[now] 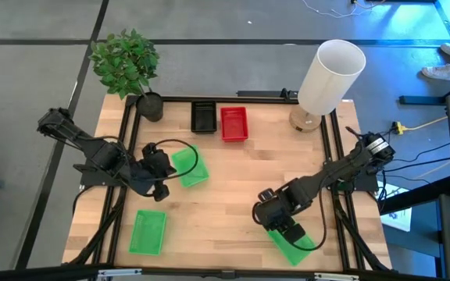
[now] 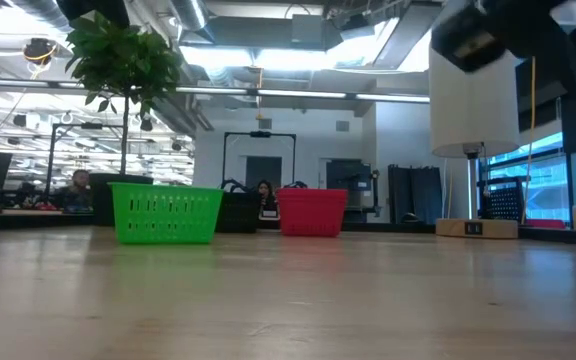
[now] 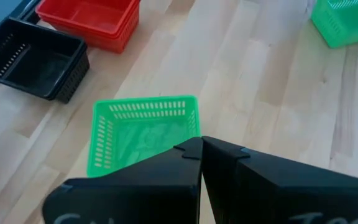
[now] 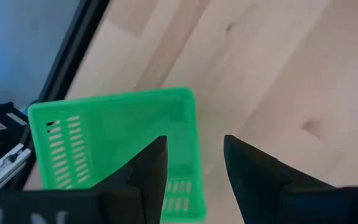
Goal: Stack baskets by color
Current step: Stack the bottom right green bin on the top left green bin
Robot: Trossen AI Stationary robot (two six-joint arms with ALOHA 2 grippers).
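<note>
The green basket's side is between my right gripper's open fingers, with clear wood beyond. I keep lowering until they straddle the green basket's rim, then close.
Three green baskets show on the table: one left of centre, one at the near left, one at the near right. A black basket and a red one stand side by side at the far edge. My left gripper is shut and empty, hovering over the near corner of the centre-left green basket. My right gripper is open above the near-right green basket, one finger over its inside and one over the bare table, astride its side wall.
A potted plant stands at the far left corner and a tall white lampshade on a wooden base at the far right. A black frame rail runs round the table. Bare wood lies between the two arms.
</note>
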